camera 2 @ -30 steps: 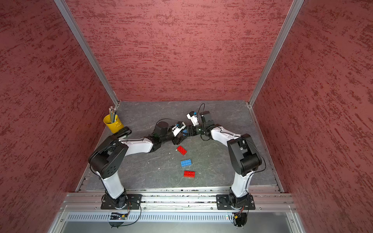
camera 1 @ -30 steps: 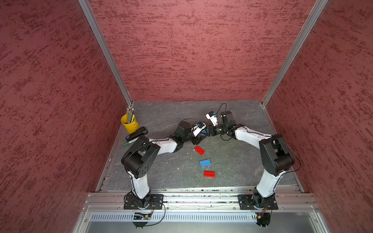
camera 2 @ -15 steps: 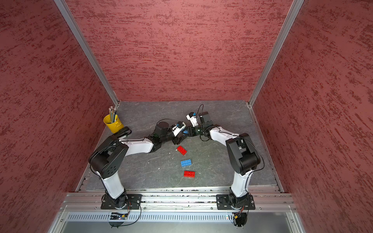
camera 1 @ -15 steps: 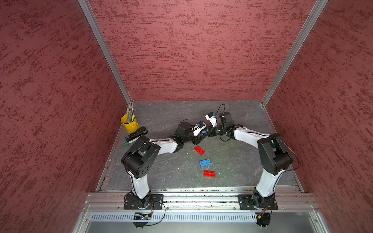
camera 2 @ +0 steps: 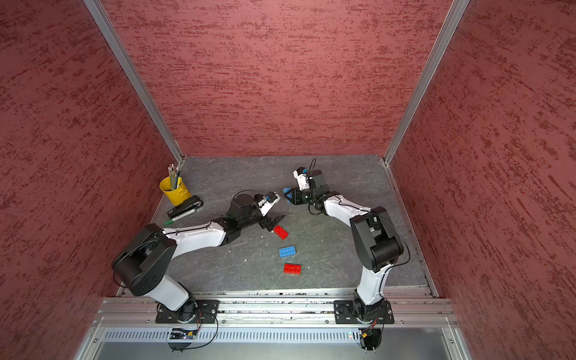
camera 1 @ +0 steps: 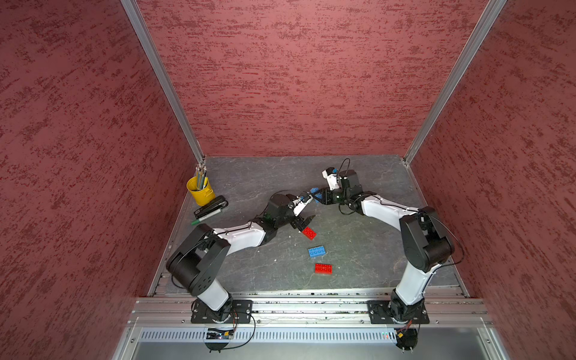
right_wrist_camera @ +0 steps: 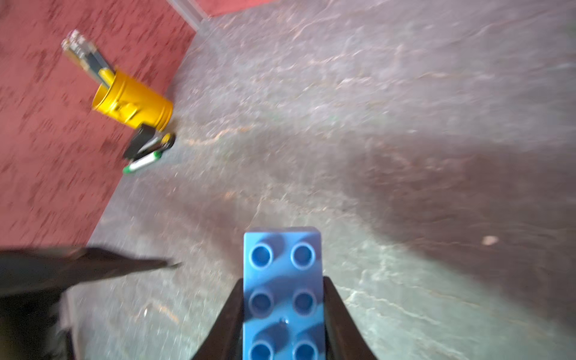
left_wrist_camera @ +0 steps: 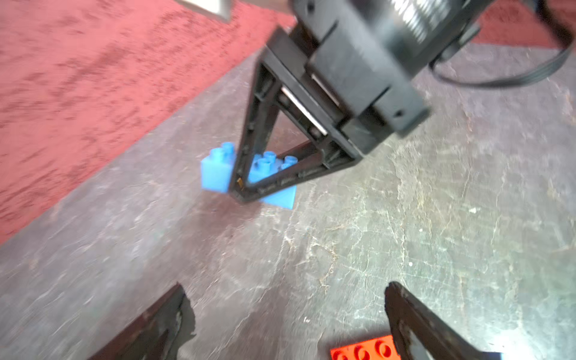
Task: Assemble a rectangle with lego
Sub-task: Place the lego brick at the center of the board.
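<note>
My left gripper should swing back over the red brick (camera 1: 309, 233), turn and grab it by its short ends (camera 2: 285, 237), because the brick lies at a slant outside the gripper's open fingers.
My right gripper (right_wrist_camera: 283, 282) is shut on a blue lego brick (right_wrist_camera: 282, 249), studs facing the wrist camera. In both top views it holds this brick (camera 1: 314, 190) (camera 2: 287, 193) low over the grey table, mid-back. The left wrist view shows that gripper's black fingers (left_wrist_camera: 249, 149) clamped across the brick (left_wrist_camera: 216, 173). My left gripper (left_wrist_camera: 285, 299) (camera 1: 304, 222) stands wide open with nothing in it, right beside a red brick (camera 1: 309, 233) (left_wrist_camera: 364, 350). A second blue brick (camera 1: 317, 251) and a second red brick (camera 1: 323, 268) lie loose nearer the front. No joined rectangle shows.
A yellow cup of pencils (camera 1: 200, 191) stands at the back left corner, with a black stapler-like object (camera 1: 210, 207) and a green marker (camera 1: 205, 217) beside it. Red textured walls close in three sides. A metal rail (camera 1: 296, 304) runs along the front edge.
The right gripper has shut on the blue brick. The left gripper has opened wide and now stands apart from that brick, by the red one.
</note>
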`<action>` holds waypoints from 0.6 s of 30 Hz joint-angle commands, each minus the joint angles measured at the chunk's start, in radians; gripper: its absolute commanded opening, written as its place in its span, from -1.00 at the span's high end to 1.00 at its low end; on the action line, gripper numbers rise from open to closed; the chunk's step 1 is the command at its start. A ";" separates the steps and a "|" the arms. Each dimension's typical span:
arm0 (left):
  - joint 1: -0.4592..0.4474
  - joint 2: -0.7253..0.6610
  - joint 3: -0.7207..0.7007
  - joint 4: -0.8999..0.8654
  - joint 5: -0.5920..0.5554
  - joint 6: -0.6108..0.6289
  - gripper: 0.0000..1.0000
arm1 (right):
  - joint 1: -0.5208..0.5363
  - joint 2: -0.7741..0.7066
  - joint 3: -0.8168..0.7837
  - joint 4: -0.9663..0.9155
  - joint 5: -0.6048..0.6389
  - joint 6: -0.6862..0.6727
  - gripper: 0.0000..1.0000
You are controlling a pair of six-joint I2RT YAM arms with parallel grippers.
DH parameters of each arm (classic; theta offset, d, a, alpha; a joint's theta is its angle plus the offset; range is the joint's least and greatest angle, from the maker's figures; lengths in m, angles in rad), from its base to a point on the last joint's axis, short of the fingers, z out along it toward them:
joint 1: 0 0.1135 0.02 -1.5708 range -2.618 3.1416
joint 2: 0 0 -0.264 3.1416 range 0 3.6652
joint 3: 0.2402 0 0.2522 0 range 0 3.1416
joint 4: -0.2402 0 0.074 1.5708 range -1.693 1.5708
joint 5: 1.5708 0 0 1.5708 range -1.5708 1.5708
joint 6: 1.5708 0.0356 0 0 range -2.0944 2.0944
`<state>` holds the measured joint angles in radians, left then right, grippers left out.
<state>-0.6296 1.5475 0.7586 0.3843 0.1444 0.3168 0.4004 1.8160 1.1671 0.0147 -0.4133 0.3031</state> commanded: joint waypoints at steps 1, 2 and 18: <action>0.006 -0.087 0.000 -0.084 -0.150 -0.155 -0.99 | 0.028 0.036 0.055 0.037 0.211 0.064 0.36; 0.018 -0.112 0.007 -0.125 -0.173 -0.211 -0.99 | 0.041 0.048 0.065 0.032 0.266 0.069 0.36; 0.221 -0.205 0.012 -0.293 -0.014 -0.685 -0.99 | 0.162 0.285 0.246 -0.066 0.575 0.159 0.34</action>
<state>-0.4011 1.3701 0.7856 0.1078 0.0792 -0.3038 0.5610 2.0899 1.3823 -0.0349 0.0948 0.4316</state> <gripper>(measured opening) 0.996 0.331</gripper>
